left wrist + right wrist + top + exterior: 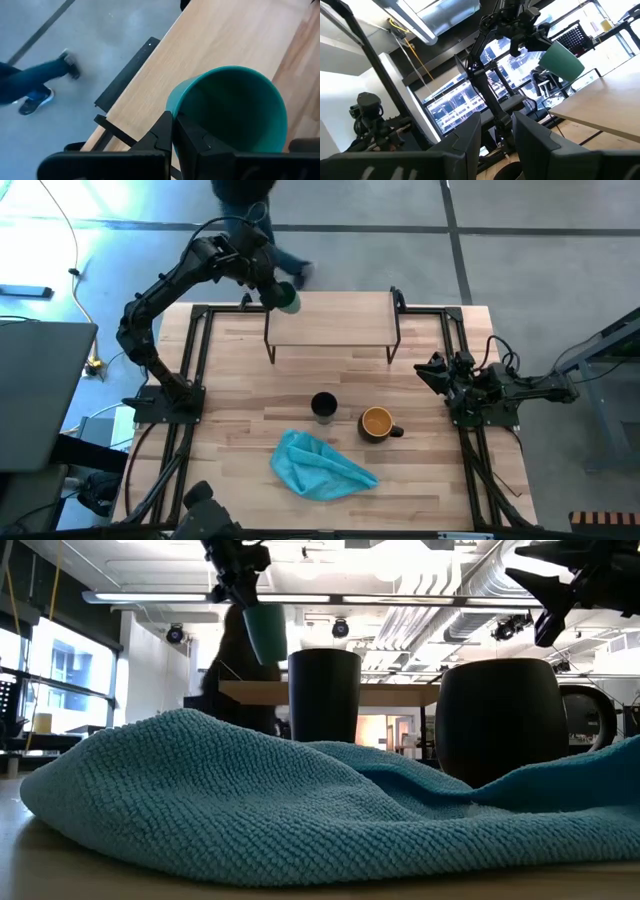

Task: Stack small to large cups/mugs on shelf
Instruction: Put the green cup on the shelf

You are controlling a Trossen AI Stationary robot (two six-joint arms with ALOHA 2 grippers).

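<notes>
The green cup (267, 634) is leaning over the shelf's corner, so the robot's left gripper should turn the cup straight up and shift it further onto the board (297, 313) before it opens.
My left gripper (275, 290) is shut on the small green cup (288, 299), held in the air over the far left corner of the shelf (330, 322), a light-wood board on black legs. The cup also shows in the low view (265, 632) and the left wrist view (235, 110). The taller black cup (323, 406) and the dark mug with the yellow-orange inside (377, 423) stand upright on the table in front of the shelf. My right gripper (432, 370) is open and empty at the table's right side. My left gripper pinches the green cup's wall between its two fingers, one inside the cup and one outside, at the rim (176, 112). The fingers come slanting down from above. The cup is lifted clear, tilted, its open mouth toward the wrist camera, above the shelf board (210, 45).
A crumpled blue cloth (320, 465) lies near the front edge and fills the low view (300, 800). Black frame rails (195, 360) run along both sides of the table. A person's legs (35, 85) show on the floor beyond the far edge.
</notes>
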